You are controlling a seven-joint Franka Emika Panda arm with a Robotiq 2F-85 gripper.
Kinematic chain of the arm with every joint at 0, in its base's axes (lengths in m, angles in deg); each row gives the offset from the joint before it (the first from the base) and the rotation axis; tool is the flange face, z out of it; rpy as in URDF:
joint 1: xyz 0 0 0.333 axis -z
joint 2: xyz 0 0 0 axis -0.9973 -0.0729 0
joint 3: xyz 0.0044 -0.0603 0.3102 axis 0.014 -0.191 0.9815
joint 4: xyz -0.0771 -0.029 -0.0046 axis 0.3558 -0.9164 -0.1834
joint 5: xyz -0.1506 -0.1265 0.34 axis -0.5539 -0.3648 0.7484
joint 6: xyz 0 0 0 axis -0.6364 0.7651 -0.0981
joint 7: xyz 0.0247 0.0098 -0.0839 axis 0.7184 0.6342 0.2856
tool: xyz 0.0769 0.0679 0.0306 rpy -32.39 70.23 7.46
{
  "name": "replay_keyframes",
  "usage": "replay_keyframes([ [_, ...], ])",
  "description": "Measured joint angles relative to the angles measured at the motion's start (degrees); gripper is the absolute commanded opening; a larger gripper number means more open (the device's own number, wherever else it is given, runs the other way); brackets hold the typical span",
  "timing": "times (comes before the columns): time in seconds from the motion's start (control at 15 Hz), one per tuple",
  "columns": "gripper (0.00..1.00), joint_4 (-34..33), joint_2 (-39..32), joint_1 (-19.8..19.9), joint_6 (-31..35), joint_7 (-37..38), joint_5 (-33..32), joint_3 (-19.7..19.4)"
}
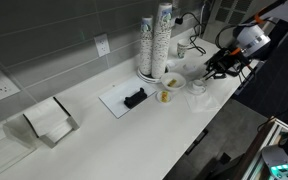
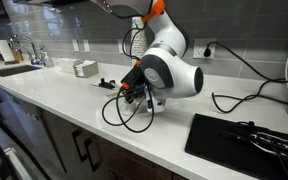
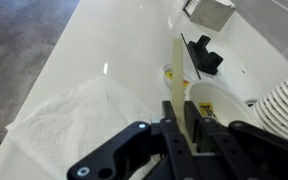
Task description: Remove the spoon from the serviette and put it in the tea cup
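Note:
The robot's gripper has the spoon [image 3: 178, 80] clear of the serviette and the path to the tea cup is open, so the robot should go on lowering until the spoon gets inside.
In the wrist view my gripper [image 3: 180, 125] is shut on a pale cream spoon [image 3: 177, 70], whose long handle sticks up from between the fingers. The white serviette [image 3: 64, 115] lies crumpled on the counter below and to the left of the jaws, with no spoon on it. The white bowl [image 3: 219, 100] stands just right of the spoon, close to the fingers. In an exterior view the gripper [image 1: 216, 68] hovers near the counter's far end beside the tea cup [image 1: 198, 87]. In an exterior view the gripper [image 2: 134, 92] is low over the counter, and the cup is partly hidden.
A small cup with a yellow inside [image 3: 170, 72] [image 1: 165, 96] stands beyond the tea cup. A pale mat with a black object [image 3: 202, 55] [image 1: 129, 99] lies further on. Tall stacks of paper cups [image 1: 156, 40] stand by the wall. A napkin holder [image 1: 49, 120] and cables [image 2: 234, 100] are on the counter.

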Motion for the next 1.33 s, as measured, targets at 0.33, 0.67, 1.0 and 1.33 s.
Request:
replay_keyframes([
  [0.33, 0.04, -3.8, -4.3, 0.0, -3.8, 0.7, 0.2, 0.4],
  [0.67, 0.04, -6.6, -6.8, 0.0, -5.5, 1.3, 0.2, 1.1],
  [1.0, 0.04, -9.7, -10.4, 0.0, -7.1, 2.6, 0.6, 2.1],
  [1.33, 0.04, -11.8, -13.1, 0.0, -7.7, 3.8, 1.0, 3.2],
])
